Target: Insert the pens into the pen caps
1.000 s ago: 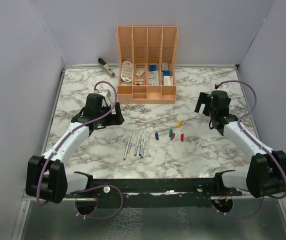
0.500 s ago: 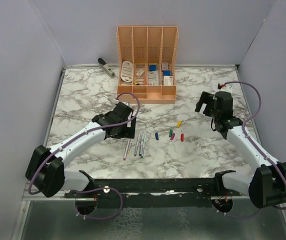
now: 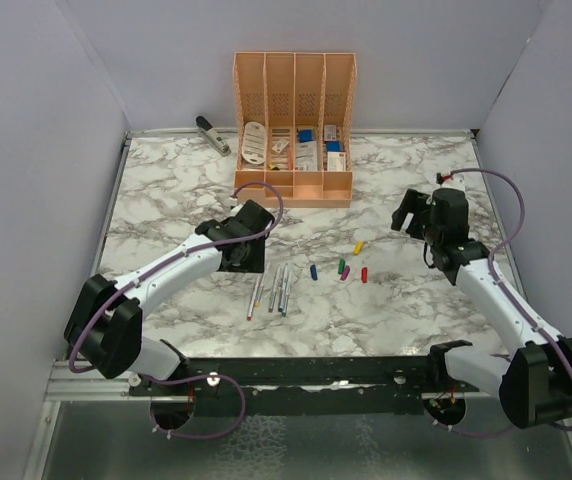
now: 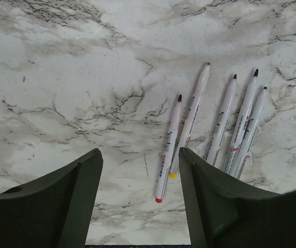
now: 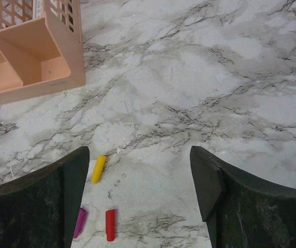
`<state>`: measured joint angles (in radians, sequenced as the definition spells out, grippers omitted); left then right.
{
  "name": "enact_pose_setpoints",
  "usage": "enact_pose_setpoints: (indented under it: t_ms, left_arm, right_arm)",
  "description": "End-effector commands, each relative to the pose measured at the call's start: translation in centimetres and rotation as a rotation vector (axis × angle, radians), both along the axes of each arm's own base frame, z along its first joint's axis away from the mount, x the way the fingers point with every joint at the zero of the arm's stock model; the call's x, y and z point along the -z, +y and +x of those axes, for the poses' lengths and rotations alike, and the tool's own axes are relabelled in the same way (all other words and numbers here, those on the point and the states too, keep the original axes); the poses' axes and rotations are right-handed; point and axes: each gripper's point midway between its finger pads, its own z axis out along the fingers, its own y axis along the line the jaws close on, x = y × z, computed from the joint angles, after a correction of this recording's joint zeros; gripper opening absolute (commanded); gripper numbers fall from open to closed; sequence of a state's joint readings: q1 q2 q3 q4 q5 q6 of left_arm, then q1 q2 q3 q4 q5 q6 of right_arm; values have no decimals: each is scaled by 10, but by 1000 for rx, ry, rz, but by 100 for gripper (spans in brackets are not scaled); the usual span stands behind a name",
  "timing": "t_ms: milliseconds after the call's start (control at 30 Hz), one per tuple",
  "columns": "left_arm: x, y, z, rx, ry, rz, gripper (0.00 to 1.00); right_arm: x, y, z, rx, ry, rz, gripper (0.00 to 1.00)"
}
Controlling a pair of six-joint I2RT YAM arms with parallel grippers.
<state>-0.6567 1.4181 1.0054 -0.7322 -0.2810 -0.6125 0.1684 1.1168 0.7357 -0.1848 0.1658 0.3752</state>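
My left gripper needs to part the red-ended pen (image 4: 167, 155) from the yellow-ended pen lying close against it by working a finger into their narrow gap (image 4: 172, 159) before closing.
Several pale pens (image 3: 271, 288) lie side by side on the marble table, left of centre. My left gripper (image 3: 243, 252) hovers just left of them, open. In the left wrist view my left gripper (image 4: 138, 155) has the red-ended pen (image 4: 168, 150) lying in the gap by the right finger, the yellow-ended pen (image 4: 192, 116) beside it, and three more pens (image 4: 243, 124) further right. The caps lie right of the pens: blue (image 3: 313, 271), green (image 3: 341, 266), magenta (image 3: 345, 273), red (image 3: 364, 274), yellow (image 3: 359, 247). My right gripper (image 3: 411, 212) (image 5: 139, 152) is open, right of the caps, holding nothing; the yellow cap (image 5: 98, 169), red cap (image 5: 110, 225) and magenta cap (image 5: 80, 222) sit by its left finger.
A peach desk organiser (image 3: 293, 130) with small items stands at the back centre; its corner (image 5: 29, 51) shows in the right wrist view. A grey stapler (image 3: 212, 133) lies at the back left. Pale walls close the table on three sides.
My left arm has swung right and forward to the pens, and its jaws have narrowed somewhat. My right gripper has shifted slightly and its jaws have narrowed a little.
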Motion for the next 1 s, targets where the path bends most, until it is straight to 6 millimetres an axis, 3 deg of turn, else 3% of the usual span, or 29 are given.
enact_pose_setpoints:
  t_ms: [0,100,200,233,300,400,567,967]
  left_arm:
    - [10,-4,-18,-20,74,-40,59]
    - [19,-2,-29,-31,115,-51,42]
    - [25,1,-37,-39,141,-49,40]
    - [26,1,-37,-39,144,-49,40]
    - [28,1,-38,-38,152,-43,41]
    - [31,0,-37,-34,164,-37,56]
    - [36,-4,-34,-32,184,-27,57]
    - [43,-15,-14,-19,182,-5,62]
  right_arm:
    - [8,6,-15,-21,37,43,76]
    - [12,12,-21,-59,31,59,64]
    - [13,19,-24,-96,6,86,36]
    - [14,21,-24,-97,0,98,19]
    - [14,22,-22,-86,-13,125,7]
    - [12,24,-18,-81,-26,137,9]
    - [8,24,-11,-97,-12,105,14]
    - [9,22,-9,-92,5,94,15]
